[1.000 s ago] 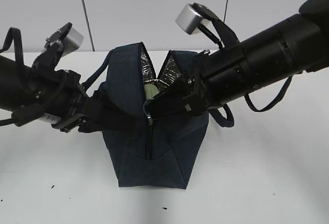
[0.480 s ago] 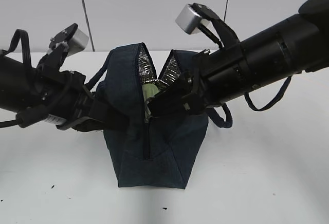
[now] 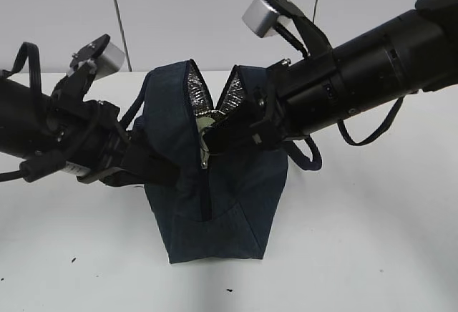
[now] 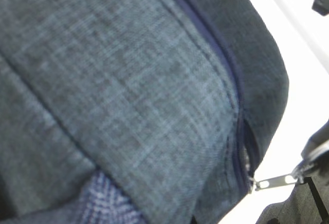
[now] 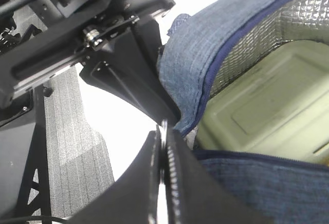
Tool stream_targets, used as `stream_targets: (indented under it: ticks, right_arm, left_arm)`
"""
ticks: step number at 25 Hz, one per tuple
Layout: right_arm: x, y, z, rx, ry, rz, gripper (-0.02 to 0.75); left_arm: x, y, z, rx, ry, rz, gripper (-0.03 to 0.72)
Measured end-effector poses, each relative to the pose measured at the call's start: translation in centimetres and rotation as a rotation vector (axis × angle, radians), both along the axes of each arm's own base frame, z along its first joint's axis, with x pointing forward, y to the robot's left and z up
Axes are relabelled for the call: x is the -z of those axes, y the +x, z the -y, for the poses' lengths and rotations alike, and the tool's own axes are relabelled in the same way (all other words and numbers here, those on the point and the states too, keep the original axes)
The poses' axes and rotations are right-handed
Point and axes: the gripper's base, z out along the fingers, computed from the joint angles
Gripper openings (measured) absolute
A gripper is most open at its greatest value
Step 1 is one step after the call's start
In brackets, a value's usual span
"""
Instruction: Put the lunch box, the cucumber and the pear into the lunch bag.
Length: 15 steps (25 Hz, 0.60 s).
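Observation:
The robot's left gripper has hold of the lunch bag's side at the same height as the zipper pull, so it should grip the fabric lower down before the right gripper pulls the zipper.
The navy lunch bag stands mid-table, its top gaping and showing silver lining. Through the right wrist view the pale green lid of the lunch box lies inside it. My right gripper is shut on the metal zipper pull at the bag's near end, its fingers pinched flat on the metal. My left gripper is shut on the fabric of the bag's left side; that fabric fills the left wrist view and hides the jaws. The cucumber and the pear are hidden.
The bag stands on a white table with a few dark specks near the front. A grey panelled wall rises behind. A strap handle hangs under the right arm. Both arms crowd the bag's top.
The left gripper has closed on the bag's side. The right gripper has risen a little with the zipper pull, but the bag's near end has stayed down on the table.

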Motion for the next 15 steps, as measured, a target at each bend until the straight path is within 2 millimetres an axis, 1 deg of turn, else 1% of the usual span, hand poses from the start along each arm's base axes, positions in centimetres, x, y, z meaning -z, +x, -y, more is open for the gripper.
stream_targets:
  ticks: [7,15]
  right_arm:
    - [-0.2,0.0,-0.2,0.003,0.021,-0.006,0.006]
    - [-1.5,0.6,-0.4,-0.005,0.033,0.037,0.006]
  left_arm:
    - [0.0,0.0,0.0,0.011,0.009,0.004,-0.013]
    - [-0.2,-0.2,-0.1,0.026,0.014,0.012,-0.013]
